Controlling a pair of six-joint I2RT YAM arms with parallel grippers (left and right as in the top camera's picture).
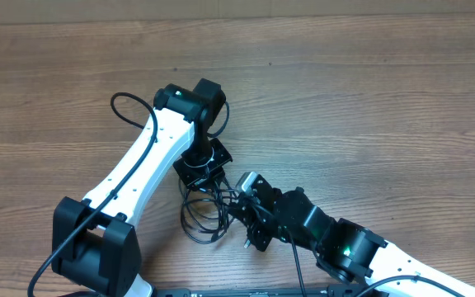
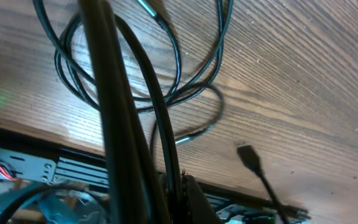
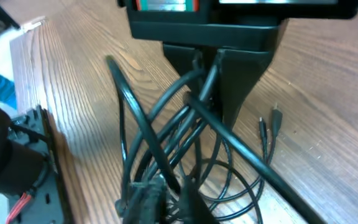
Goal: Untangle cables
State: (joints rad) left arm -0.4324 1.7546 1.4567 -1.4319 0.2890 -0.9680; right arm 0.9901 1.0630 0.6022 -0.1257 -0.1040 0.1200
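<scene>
Several crossing strands of cable [image 3: 174, 146] are bunched at my right gripper's fingers. That gripper should open, pinch a loop of cable and pull it clear while my left gripper holds the tangle.
The cables [image 1: 198, 216] are thin black cords lying in a tangled loop on the wooden table near its front edge. My left gripper [image 1: 202, 172] points down at the far side of the tangle. In the left wrist view it [image 2: 176, 199] is shut on dark strands [image 2: 114, 112] that rise taut from the loops. My right gripper [image 1: 236, 200] comes in from the right and meets the bundle. The right wrist view shows it [image 3: 169, 202] shut on several crossing strands [image 3: 247, 152], with the left gripper [image 3: 208, 62] pinching the same cords just beyond. A loose plug [image 2: 248, 155] lies flat on the wood.
Two small plug ends [image 3: 276, 116] lie on the table right of the tangle. A metal frame [image 2: 42, 165] runs along the front edge of the table, close to the cords. The left arm's own thick cable [image 1: 126, 103] arches beside its white link.
</scene>
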